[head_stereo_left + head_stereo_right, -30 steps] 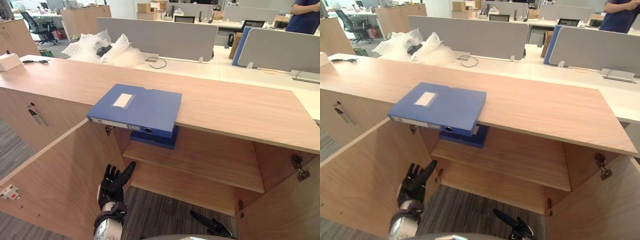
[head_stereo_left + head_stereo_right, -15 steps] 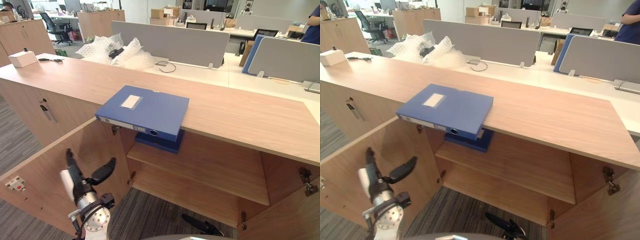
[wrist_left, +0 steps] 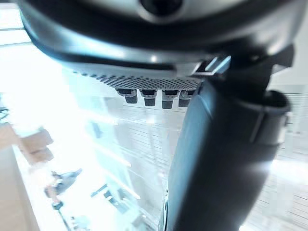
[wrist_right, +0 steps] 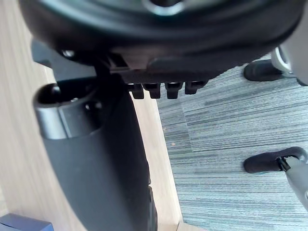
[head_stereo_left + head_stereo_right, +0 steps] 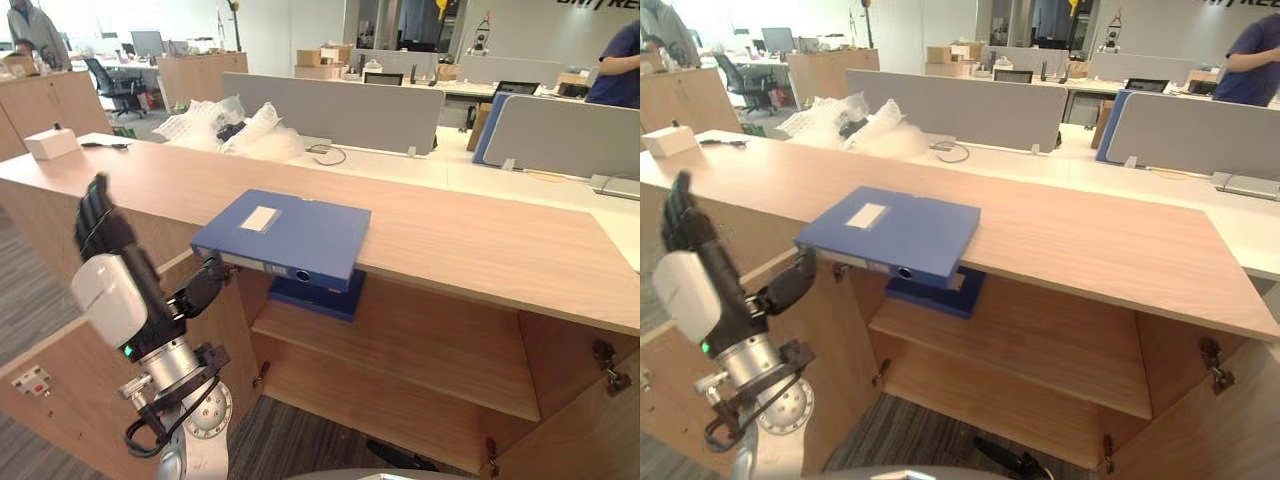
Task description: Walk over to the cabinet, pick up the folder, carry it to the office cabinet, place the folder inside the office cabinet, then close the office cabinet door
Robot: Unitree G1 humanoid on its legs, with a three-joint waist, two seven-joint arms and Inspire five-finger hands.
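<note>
My gripper is about to lift the blue folder (image 5: 300, 228), which will stay stiff and shut, as the overhanging spine (image 5: 272, 268) is thick and boxy under a flat cover.
A blue folder (image 5: 285, 235) lies flat on the wooden cabinet top (image 5: 480, 240), its spine overhanging the front edge. A second blue folder (image 5: 315, 297) lies on the shelf (image 5: 400, 350) just below it, inside the open cabinet. My left hand (image 5: 105, 235) is raised to the left of the top folder, apart from it, open with fingers straight up and thumb (image 5: 203, 283) pointing toward the cabinet. In its wrist view the thumb (image 3: 221, 159) stands straight and nothing is held. My right hand (image 5: 1002, 461) hangs low by the carpet, open and holding nothing.
Both cabinet doors stand open: the left door (image 5: 60, 380) behind my left hand, the right door (image 5: 590, 440) at the lower right. A white box (image 5: 50, 143) and bubble wrap (image 5: 225, 125) lie further back. Grey desk partitions (image 5: 340, 105) and a person (image 5: 615, 65) are beyond.
My left hand has risen from near the floor to the height of the cabinet top, left of the folder. The camera has shifted a little. The folders have not moved.
</note>
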